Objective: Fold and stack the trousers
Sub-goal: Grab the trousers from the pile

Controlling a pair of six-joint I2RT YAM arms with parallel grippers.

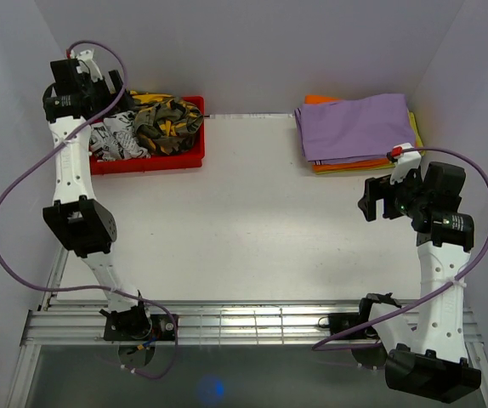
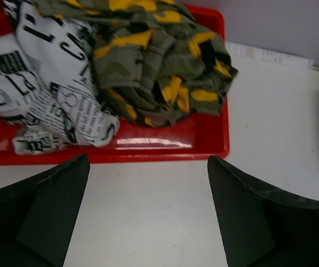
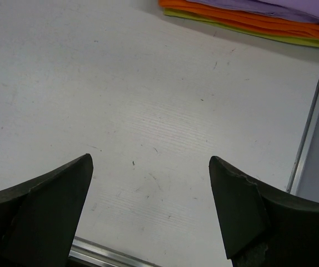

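Note:
My left gripper is lowering, and the newspaper pair's near end [image 1: 133, 152] is clear of the camouflage pair, so the gripper should continue to go down until its open fingers are on both sides of those white folds [image 1: 115, 144].
Two crumpled pairs of trousers lie in a red bin [image 1: 155, 161] at the table's far left. The white pair with black newspaper print [image 2: 48, 105] fills the bin's left side. The green-yellow-black camouflage pair [image 2: 159, 61] is heaped on the right and partly over it; both also show from above, the newspaper pair [image 1: 116, 140] and the camouflage pair [image 1: 169, 119]. My left gripper [image 2: 148, 159] hangs open just in front of the bin's near wall [image 2: 148, 150], holding nothing. My right gripper [image 3: 150, 158] is open over bare table at the right, also seen from above [image 1: 371, 200].
A stack of folded cloths [image 1: 359, 127], purple on top of orange and yellow layers, sits at the far right corner, and its edge shows in the right wrist view [image 3: 248, 16]. The white table [image 1: 252, 212] has a metal rail [image 3: 109, 256] along its near edge.

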